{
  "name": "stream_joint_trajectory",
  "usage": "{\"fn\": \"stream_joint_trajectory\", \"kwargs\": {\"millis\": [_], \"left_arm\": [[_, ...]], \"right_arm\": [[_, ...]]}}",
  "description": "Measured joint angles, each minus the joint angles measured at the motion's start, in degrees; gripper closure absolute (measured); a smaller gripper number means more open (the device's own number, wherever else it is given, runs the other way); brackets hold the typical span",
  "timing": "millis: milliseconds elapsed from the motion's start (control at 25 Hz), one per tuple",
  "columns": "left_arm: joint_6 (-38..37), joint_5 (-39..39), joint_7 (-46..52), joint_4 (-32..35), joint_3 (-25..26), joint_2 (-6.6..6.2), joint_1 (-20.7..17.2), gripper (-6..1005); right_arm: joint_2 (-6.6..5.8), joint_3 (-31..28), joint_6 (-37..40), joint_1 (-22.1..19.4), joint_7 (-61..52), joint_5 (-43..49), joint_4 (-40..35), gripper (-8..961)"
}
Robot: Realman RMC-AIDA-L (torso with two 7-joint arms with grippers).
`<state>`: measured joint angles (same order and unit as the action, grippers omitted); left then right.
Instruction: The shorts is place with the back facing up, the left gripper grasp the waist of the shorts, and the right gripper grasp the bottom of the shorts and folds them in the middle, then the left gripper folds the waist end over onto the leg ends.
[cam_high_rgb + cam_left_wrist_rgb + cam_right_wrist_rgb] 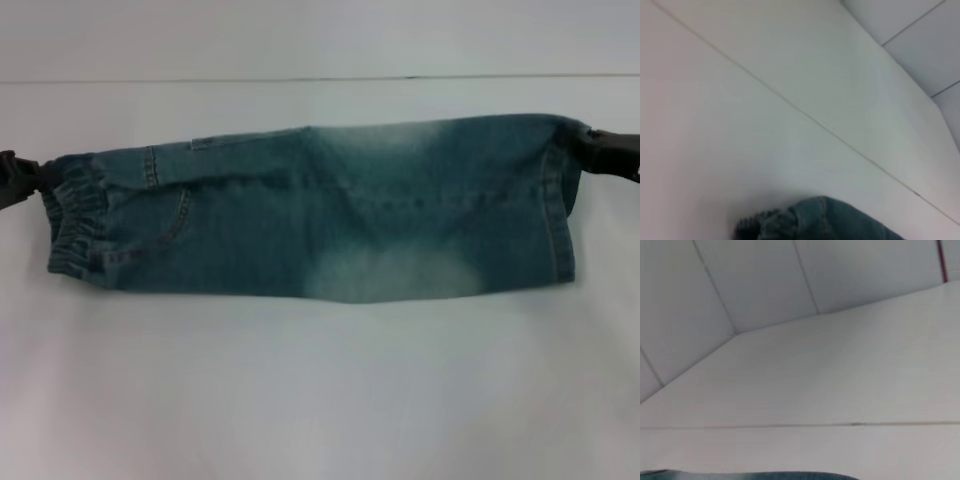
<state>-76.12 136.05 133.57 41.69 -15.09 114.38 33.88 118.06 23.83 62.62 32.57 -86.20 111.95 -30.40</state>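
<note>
The jeans' leg ends (pixel 558 230) are stacked in line with the waist, so my right gripper should keep laying down their upper corner (pixel 556 124) until they lie flat, then let go.
The jeans (pixel 330 210) are folded in half along their length into a long denim strip, stretched across the white table (pixel 320 400). A back pocket seam shows near the left end. My left gripper (pixel 38 178) is at the far left, shut on the upper corner of the ruffled waist (pixel 72 225). At the far right, my right gripper (pixel 592 148) is shut on the upper corner of the bottom of the jeans (pixel 560 225), where the stitched leg ends lie stacked. A bunched bit of the jeans (pixel 815 220) shows in the left wrist view. A thin edge of the jeans (pixel 765 475) shows in the right wrist view.
The white table runs on past a thin seam line (pixel 320 78), with pale wall panels (pixel 755 280) behind the table. White table surface lies in front of the strip and behind it.
</note>
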Motion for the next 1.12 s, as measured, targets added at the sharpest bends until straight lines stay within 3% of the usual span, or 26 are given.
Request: {"fn": "stream_joint_trajectory", "kwargs": {"millis": [560, 840, 1040, 1120], "left_arm": [[8.87, -3.08, -9.01, -2.86, -0.03, 1.77, 1.4, 972], [12.18, -4.36, -12.24, -4.44, -0.4, 2.18, 1.5, 971], [15.08, -4.48, -13.5, -4.22, -2.8, 3.4, 1.78, 970], [16.24, -4.49, -14.21, -4.14, -3.52, 3.91, 2.01, 970]], "right_arm": [[1.31, 0.5, -12.45, 6.76, 6.98, -1.6, 4.75, 942], [1.37, 0.58, -15.18, 8.03, 8.96, -1.65, 6.67, 937], [1.46, 0.8, -17.21, 8.66, 9.32, -1.68, 7.71, 930], [1.51, 0.8, -17.35, 8.74, 9.97, -1.72, 8.13, 868]]}}
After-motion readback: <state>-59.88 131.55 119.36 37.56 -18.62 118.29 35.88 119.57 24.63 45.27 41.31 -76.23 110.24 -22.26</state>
